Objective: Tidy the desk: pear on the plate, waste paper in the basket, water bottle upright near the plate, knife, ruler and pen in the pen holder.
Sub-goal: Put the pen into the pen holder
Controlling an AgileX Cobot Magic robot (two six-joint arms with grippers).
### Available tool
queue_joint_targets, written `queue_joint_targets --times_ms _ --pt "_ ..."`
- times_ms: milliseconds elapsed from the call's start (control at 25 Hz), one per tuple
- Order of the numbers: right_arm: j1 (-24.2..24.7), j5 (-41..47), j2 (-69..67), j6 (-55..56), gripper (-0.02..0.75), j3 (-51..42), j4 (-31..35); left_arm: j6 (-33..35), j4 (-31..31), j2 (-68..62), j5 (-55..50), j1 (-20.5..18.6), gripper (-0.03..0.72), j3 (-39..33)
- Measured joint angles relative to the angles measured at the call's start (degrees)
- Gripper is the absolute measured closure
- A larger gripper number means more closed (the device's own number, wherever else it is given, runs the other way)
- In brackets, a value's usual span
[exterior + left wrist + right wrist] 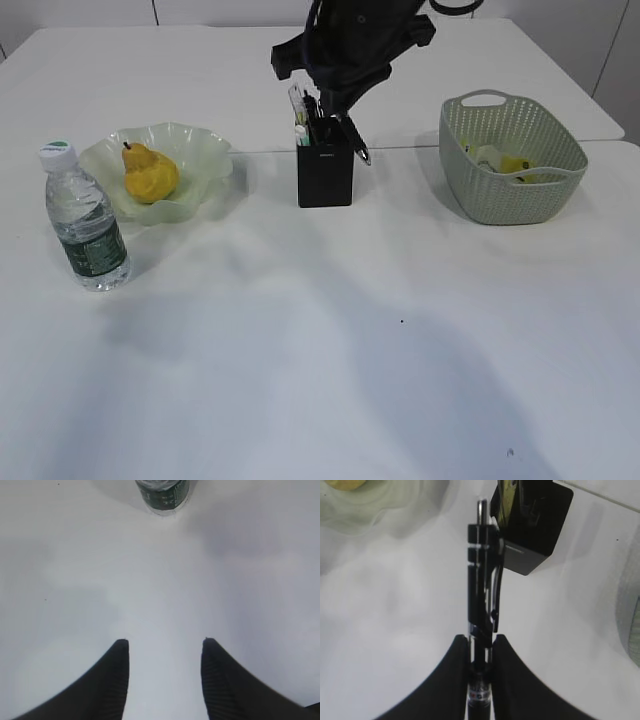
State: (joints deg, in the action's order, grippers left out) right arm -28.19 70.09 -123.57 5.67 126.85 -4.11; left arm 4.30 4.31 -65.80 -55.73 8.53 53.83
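The black pen leans with its tip [364,156] outside the pen holder, so the robot's right gripper should lift the pen, turn it upright and lower it into the pen holder's opening [329,137].
My right gripper [481,639] is shut on a black pen [482,575] and holds it just above and beside the black pen holder [324,175], which has a ruler and other items in it. The pen [356,142] hangs by the holder's right rim. The holder also shows in the right wrist view [537,530]. A yellow pear [149,173] lies on the pale green plate [200,150]. The water bottle [85,220] stands upright left of the plate. My left gripper [165,645] is open and empty over bare table, with the bottle's base [163,495] ahead. It is not in the exterior view.
A grey-green woven basket [510,190] stands at the right with yellow and white paper inside. The table's back edge runs behind the holder and the basket.
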Motion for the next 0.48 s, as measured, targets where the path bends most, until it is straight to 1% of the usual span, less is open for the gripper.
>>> queue_joint_targets --times_ms 240,320,480 --pt "0.0 -3.9 1.7 -2.4 0.624 -3.0 -0.1 0.0 0.0 0.0 1.3 0.0 0.358 0.0" --pt "0.0 -6.5 3.1 -3.2 0.625 -4.9 -0.7 0.0 0.1 0.0 1.5 0.0 0.358 0.0" --pt "0.0 -15.0 6.9 -3.5 0.625 -10.4 -3.5 0.0 1.4 0.0 1.6 0.0 0.358 0.0"
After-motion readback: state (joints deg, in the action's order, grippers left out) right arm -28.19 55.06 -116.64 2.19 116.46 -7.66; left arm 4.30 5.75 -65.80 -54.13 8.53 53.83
